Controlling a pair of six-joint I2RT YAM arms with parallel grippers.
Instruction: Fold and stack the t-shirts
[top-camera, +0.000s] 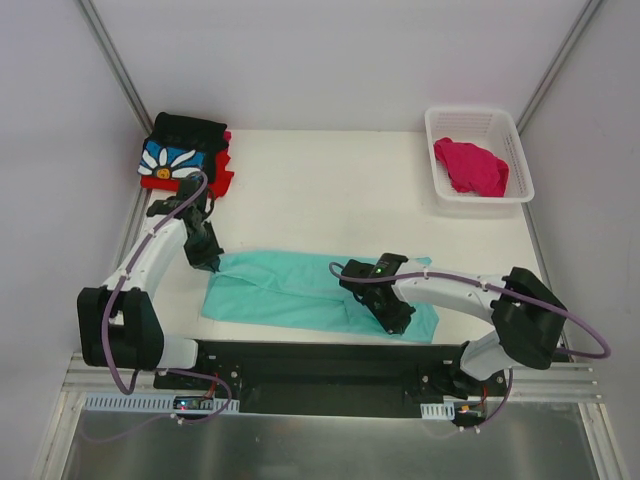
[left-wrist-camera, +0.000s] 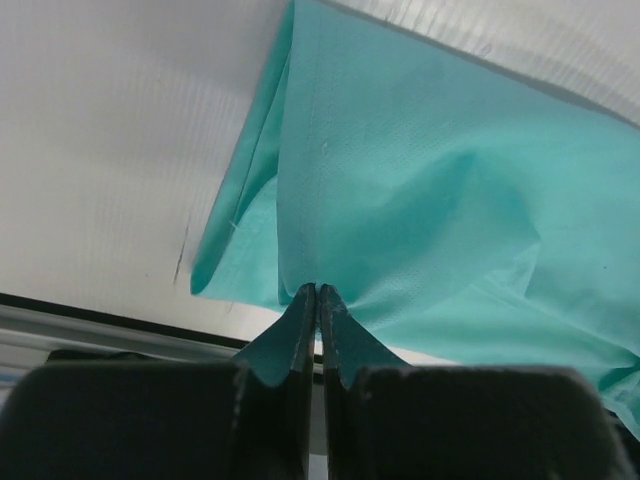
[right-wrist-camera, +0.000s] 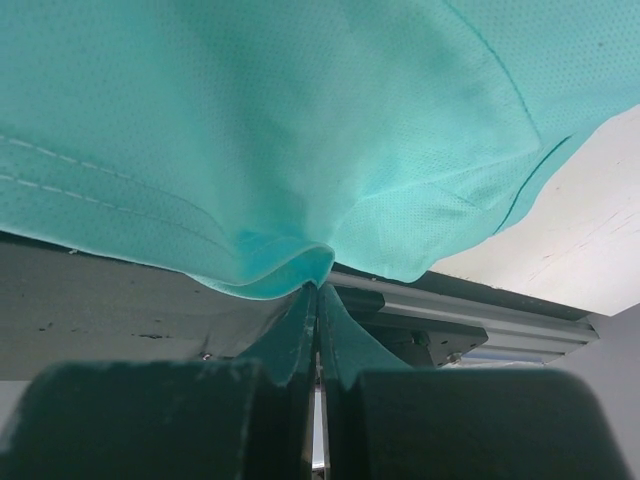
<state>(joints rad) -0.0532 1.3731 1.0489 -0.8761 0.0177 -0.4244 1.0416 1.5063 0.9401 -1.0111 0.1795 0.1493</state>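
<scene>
I should carry on pulling until the edges meet and then let go, because my left gripper is pinching the teal shirt's upper corner (left-wrist-camera: 297, 277) just short of the lower layer's end (left-wrist-camera: 212, 272).
A mint-teal t-shirt (top-camera: 300, 290) lies folded into a long band across the near middle of the white table. At its far left corner, my left gripper (top-camera: 212, 264) is shut on the cloth; the left wrist view shows the teal fabric (left-wrist-camera: 430, 180) pinched at the tips of the left gripper (left-wrist-camera: 318, 292). My right gripper (top-camera: 397, 322) is shut on the shirt's near right edge, and in the right wrist view a fold of the teal shirt (right-wrist-camera: 300, 120) bunches at the tips of the right gripper (right-wrist-camera: 318, 288). A black daisy t-shirt (top-camera: 180, 155) rests folded on a red one (top-camera: 222, 180) at the far left.
A white lattice basket (top-camera: 520, 150) at the far right holds a crumpled magenta-pink t-shirt (top-camera: 472, 166). The black mounting rail (top-camera: 320, 365) runs along the table's near edge, just below the teal shirt. Grey walls enclose the table on three sides.
</scene>
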